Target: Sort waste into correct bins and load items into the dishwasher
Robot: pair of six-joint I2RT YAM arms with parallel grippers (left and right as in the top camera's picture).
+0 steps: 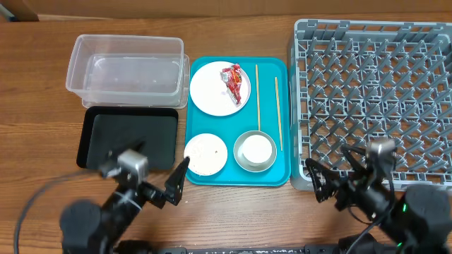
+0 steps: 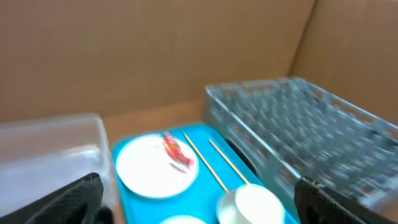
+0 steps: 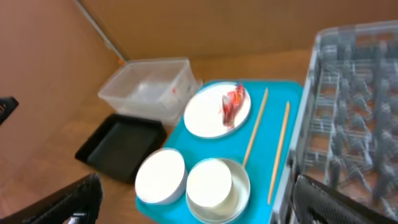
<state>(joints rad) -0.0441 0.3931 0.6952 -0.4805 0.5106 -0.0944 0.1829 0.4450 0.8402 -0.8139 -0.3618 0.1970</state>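
Next, my left gripper lifts the cup out (image 1: 257,148) and passes it to my right gripper for the rack, because the white cup is standing inside the pale bowl (image 1: 244,160).
A teal tray (image 1: 272,169) holds a large white plate (image 1: 209,90) with a crumpled red wrapper (image 1: 234,82) on it. It also holds two chopsticks (image 1: 257,95), a small white dish (image 1: 205,153) and a pale bowl (image 1: 242,161) with a white cup (image 1: 256,147) inside. The clear tub (image 1: 126,70) and black tray (image 1: 127,137) lie to its left, the grey dish rack (image 1: 374,99) to its right. My left gripper (image 1: 176,185) is open and empty near the tray's front left corner. My right gripper (image 1: 319,185) is open and empty at the rack's front left corner. No napkin shows.
The table is brown wood (image 1: 42,106), and cardboard walls (image 2: 155,50) stand behind it. The tub and black tray look empty. The right wrist view shows the plate (image 3: 208,112), the dish (image 3: 160,175), the cup in the bowl (image 3: 210,182) and the rack (image 3: 354,106).
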